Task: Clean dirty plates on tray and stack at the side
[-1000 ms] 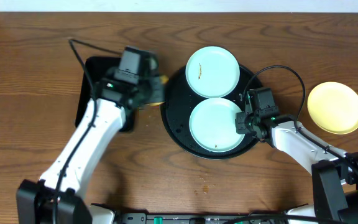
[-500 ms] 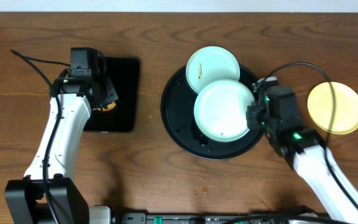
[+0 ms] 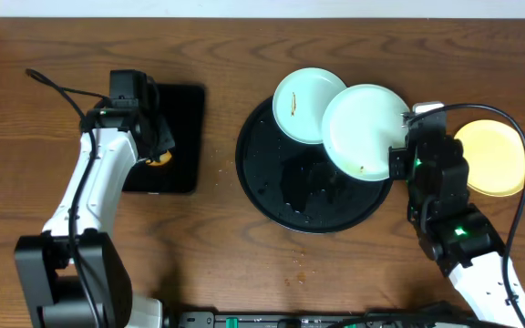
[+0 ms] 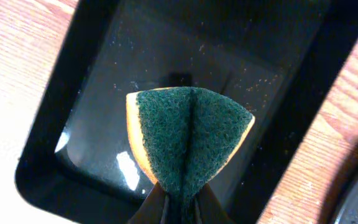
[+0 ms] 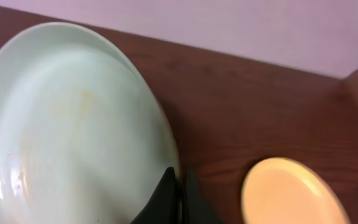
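The pale blue-white plate has brown stains (image 5: 86, 96) and sticks out over the smeared plate. My right gripper should put the pale blue-white plate down on the round tray's open near part (image 3: 315, 193) before stacking.
My right gripper (image 3: 397, 153) is shut on the right rim of a pale blue-white plate (image 3: 363, 129) and holds it tilted above the right side of the round black tray (image 3: 276, 182). In the right wrist view the fingers pinch that plate (image 5: 73, 124) at its edge, gripper (image 5: 178, 186). A second pale blue plate (image 3: 297, 102) with a brown smear rests on the tray's far rim, partly under the held one. The pale yellow plate (image 3: 498, 157) lies on the table to the right, also seen as the yellow plate (image 5: 284, 193). My left gripper (image 4: 179, 202) is shut on a green-and-yellow sponge (image 4: 188, 137).
The left gripper (image 3: 158, 150) hangs with the sponge over a smaller rectangular black tray (image 3: 182, 118), whose wet floor (image 4: 104, 74) shows in the left wrist view. A few brown crumbs (image 3: 301, 260) lie on the wood in front of the round tray.
The right gripper has lifted the pale blue plate off the round tray and carried it up and to the right. The left arm swung left with the sponge to the rectangular tray.
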Available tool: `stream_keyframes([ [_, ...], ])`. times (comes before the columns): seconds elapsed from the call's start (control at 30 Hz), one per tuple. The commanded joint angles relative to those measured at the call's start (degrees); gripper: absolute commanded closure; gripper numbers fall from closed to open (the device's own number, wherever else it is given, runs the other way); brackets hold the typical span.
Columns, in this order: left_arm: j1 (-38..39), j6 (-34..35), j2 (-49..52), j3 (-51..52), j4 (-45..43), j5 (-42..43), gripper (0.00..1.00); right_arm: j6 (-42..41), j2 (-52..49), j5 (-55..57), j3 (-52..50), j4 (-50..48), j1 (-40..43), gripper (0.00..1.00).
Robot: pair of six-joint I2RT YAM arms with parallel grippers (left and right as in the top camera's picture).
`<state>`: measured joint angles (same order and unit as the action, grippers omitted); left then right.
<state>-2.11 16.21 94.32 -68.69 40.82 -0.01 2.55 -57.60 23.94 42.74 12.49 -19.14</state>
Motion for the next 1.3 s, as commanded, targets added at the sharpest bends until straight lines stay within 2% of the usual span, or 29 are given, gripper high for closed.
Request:
stream_keyframes([
  [0.0,-0.13,-0.96,2.38,0.22,-0.17,-0.66,0.92,4.76,-0.07,9.29,1.09,-2.8,-4.96,0.99],
  [0.33,-0.13,-0.96,4.52,0.22,-0.17,-0.46,0.92,23.58,-3.43,34.64,1.07,-15.04,-22.64,0.99],
  [0.5,-0.13,-0.98,4.52,0.22,-0.15,0.63,0.92,29.35,-8.33,39.89,1.07,-22.36,-27.21,0.99],
  [0.6,-0.11,-1.18,4.52,0.22,-0.15,2.08,0.92,29.31,-11.37,41.2,1.07,-26.29,-27.65,0.99],
  [0.73,-0.11,-1.18,4.52,0.22,0.2,2.38,0.92,18.03,-13.6,44.09,1.07,-24.0,-27.65,0.99],
  [0.9,-0.11,-1.18,4.52,0.22,0.74,2.38,0.92,1.07,-13.0,40.61,1.07,-10.34,-27.58,0.99],
  [1.0,-0.11,-1.18,4.52,0.22,0.74,2.4,0.92,-12.02,-11.85,31.71,1.07,-0.33,-26.47,0.99],
  [1.1,-0.11,-1.18,4.52,0.22,0.83,2.6,0.92,-27.02,-10.88,18.23,1.07,8.55,-22.53,0.99],
  [1.27,-0.11,-1.22,4.52,0.22,0.92,2.58,0.92,-44.63,-10.93,-1.2,0.7,15.69,-13.62,0.99],
])
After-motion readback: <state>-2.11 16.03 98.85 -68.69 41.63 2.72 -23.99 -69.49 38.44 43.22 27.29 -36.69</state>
